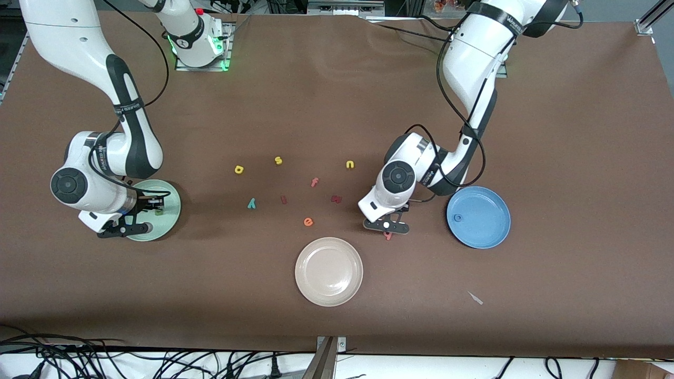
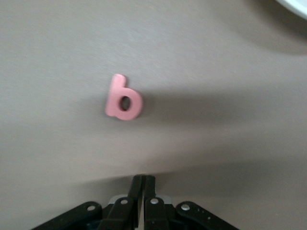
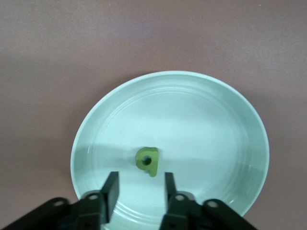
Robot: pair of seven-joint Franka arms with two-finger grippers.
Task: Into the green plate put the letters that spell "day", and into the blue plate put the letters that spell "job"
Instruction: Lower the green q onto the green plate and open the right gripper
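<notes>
The robot's left gripper has its fingers shut short of the salmon b (image 2: pixel 123 99), so it should open, move farther forward and close around the b's sides (image 1: pixel 388 236).
My right gripper (image 1: pixel 149 211) (image 3: pixel 140 184) hangs open low over the green plate (image 1: pixel 172 209) (image 3: pixel 206 129). A green q (image 1: pixel 158 212) (image 3: pixel 147 161) lies loose in that plate just past the fingertips. My left gripper (image 1: pixel 388 227) (image 2: pixel 144 178) is shut on nothing, low over the table beside the cream plate. The salmon b (image 1: pixel 388 236) (image 2: pixel 123 99) lies flat on the table, apart from its fingertips. The blue plate (image 1: pixel 487 229) holds a blue o (image 1: pixel 459 217). The yellow a (image 1: pixel 239 169) and teal y (image 1: pixel 251 203) rest mid-table.
A cream-white plate (image 1: pixel 329 271) (image 2: pixel 295 4) sits nearest the front camera. Loose mid-table letters: yellow s (image 1: pixel 278 160), yellow n (image 1: pixel 350 165), salmon f (image 1: pixel 314 182), orange e (image 1: pixel 308 222), a small pink piece (image 1: pixel 284 199), a dark red one (image 1: pixel 336 199).
</notes>
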